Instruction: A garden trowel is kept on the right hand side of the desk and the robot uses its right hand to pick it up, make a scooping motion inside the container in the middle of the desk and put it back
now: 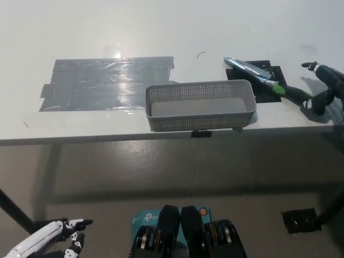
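Observation:
I see the garden trowel's silver blade tilted (275, 87), its narrow bright edge (246, 67) showing, so I expect a broad blade side when I lift and turn the garden trowel.
The garden trowel (258, 76) lies flat at the desk's right. Its silver blade points back-left, with a green collar and a black handle running toward the front right. My black right hand (324, 86) is at the picture's right edge, just beyond the handle's end. Its fingers are spread and nothing is held; one fingertip (315, 103) is close to the handle's tip. The grey perforated container (200, 123) stands empty at the middle of the desk, by the front edge. My white left hand (56, 237) rests low at the bottom left, below the desk, fingers apart.
A black square patch (265, 94) lies under the trowel. A wide patch of grey tape (102, 83) covers the desk left of the container. The desk's front edge (107, 138) runs across the picture. A small black object (300, 221) sits on the floor at lower right.

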Motion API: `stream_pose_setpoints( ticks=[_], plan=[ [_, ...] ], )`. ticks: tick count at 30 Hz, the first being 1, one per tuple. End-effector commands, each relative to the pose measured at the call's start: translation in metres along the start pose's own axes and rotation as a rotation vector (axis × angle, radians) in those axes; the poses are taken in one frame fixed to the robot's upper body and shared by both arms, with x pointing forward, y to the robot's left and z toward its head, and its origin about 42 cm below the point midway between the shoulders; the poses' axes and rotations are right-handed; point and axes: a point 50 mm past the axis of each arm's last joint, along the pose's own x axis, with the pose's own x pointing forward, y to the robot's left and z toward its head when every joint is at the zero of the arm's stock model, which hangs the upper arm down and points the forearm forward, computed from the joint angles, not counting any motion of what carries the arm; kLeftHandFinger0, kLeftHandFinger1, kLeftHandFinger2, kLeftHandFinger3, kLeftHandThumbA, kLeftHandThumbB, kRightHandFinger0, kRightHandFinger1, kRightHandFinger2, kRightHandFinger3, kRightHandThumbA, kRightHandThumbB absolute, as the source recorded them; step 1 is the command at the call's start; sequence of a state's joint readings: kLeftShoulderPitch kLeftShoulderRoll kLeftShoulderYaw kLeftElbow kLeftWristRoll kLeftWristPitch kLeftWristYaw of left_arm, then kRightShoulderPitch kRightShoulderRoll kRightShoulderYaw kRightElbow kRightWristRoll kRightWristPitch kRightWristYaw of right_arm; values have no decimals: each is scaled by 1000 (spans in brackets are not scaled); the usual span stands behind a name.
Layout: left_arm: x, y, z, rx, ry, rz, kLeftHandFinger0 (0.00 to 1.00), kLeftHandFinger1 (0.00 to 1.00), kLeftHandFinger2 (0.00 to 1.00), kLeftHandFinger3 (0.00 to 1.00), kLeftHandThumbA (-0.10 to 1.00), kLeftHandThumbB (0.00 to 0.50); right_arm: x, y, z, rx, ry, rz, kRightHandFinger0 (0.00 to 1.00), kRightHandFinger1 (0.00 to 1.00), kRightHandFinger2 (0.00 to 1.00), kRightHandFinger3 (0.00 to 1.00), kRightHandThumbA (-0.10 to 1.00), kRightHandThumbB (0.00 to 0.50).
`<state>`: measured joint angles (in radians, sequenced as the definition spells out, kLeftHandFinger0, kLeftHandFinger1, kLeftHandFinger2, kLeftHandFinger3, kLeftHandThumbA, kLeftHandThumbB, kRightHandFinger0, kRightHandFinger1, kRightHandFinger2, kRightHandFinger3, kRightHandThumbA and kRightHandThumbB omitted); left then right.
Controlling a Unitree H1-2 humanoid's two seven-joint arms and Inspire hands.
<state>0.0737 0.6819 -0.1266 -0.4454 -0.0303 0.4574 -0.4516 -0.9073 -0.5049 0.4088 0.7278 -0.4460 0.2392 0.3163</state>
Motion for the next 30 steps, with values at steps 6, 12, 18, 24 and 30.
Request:
stream_pose_setpoints(
  ticks=[6,12,18,24,30],
  plan=[
    [-6,8,7,33,-6,-13,1000,1000,1000,1000,643,193,2,-18,48,-147,-147,-16,1000,1000,1000,1000,709,432],
    [-7,9,9,29,-15,-13,1000,1000,1000,1000,788,241,3,-33,40,-149,-92,-15,1000,1000,1000,1000,673,396],
    [-8,8,10,28,-21,-5,1000,1000,1000,1000,812,254,4,-50,4,-122,45,-21,1000,1000,1000,1000,676,410],
    [-6,8,9,16,-20,-10,1000,1000,1000,1000,805,249,5,-56,-22,-108,111,-33,1000,1000,1000,1000,661,418],
    [-5,7,9,13,-20,-16,1000,1000,1000,1000,828,267,11,-45,-14,-127,100,-20,1000,1000,1000,1000,660,435]
  ],
)
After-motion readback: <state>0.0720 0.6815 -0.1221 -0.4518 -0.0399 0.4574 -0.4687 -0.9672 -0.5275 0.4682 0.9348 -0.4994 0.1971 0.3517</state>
